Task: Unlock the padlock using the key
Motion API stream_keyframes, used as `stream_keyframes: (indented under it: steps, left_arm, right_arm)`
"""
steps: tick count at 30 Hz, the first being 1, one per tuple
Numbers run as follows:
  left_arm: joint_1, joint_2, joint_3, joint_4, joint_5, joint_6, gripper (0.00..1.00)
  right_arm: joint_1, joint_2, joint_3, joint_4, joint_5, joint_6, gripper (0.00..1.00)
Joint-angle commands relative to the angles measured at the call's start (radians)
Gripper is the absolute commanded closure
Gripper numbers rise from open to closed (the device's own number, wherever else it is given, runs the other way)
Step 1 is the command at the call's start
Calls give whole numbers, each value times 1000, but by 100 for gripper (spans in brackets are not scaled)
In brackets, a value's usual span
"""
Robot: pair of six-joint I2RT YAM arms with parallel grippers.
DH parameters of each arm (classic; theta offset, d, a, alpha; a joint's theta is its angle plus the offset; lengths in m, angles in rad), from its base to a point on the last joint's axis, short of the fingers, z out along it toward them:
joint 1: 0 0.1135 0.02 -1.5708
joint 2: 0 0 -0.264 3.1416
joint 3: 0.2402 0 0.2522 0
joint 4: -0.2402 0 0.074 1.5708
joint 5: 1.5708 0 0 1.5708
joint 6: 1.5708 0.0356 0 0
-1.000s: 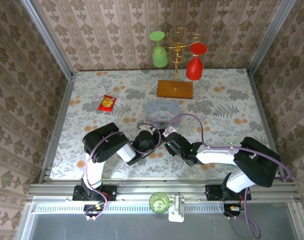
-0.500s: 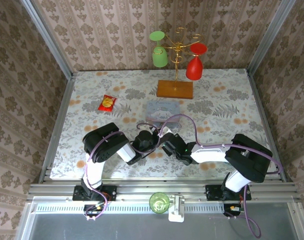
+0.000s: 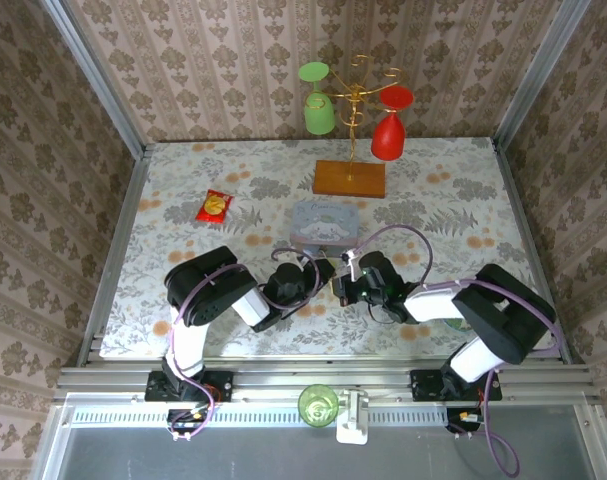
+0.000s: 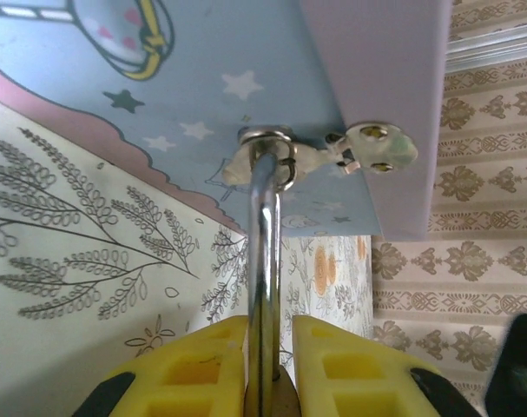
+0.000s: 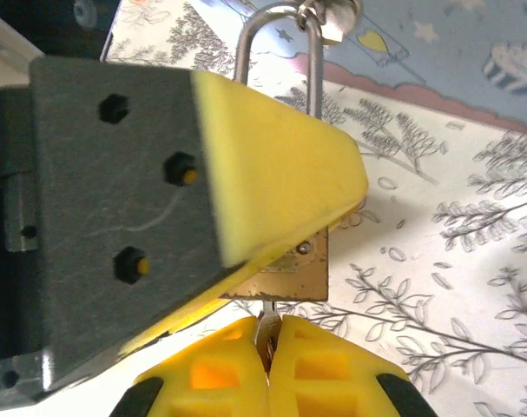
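The padlock's shackle runs through the hasp ring of the free-standing tin, so next my right gripper leaves the key and steadies the tin's side.
The padlock has a brass body and a silver shackle that runs up through the hasp ring of the pale blue tin. My left gripper is shut on the padlock, with its yellow fingers on either side of the body. My right gripper is shut on the key. The key's thin silver blade points up into the underside of the brass body. From above, both grippers meet just in front of the tin, left gripper facing right gripper.
A wooden-based stand with a green and a red glass hanging from it is behind the tin. A red-and-yellow snack packet lies at the back left. A green cup sits on the front rail between the arm bases.
My right gripper has closed on the key, and its wrist has shifted to the right. The left arm has stayed still, holding the padlock.
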State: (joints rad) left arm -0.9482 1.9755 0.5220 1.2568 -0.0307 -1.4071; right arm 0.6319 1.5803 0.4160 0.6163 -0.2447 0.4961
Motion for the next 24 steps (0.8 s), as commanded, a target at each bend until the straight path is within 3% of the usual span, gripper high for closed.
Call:
stream_keyframes:
  steps: [1,10,18,21,24]
  left_arm:
    - [-12,-60,-41,44,20,-8,82]
    - [-6,-87,-135,29,-45,68,76]
    - [35,-124,-242,24,-53,113,73]
    - [63,-168,-224,-47,-24,158,73]
    - [48,-249,-162,-227,-25,248,69]
  right_arm:
    - [-116,109,-58,213,-98,223,100]
    - [-164,230,-94,427,-194,346,100]
    - [-172,235,-54,367,-227,382,100]
    - [-173,250,-40,353,-243,419,97]
    - [-180,249,-36,289,-228,430,89]
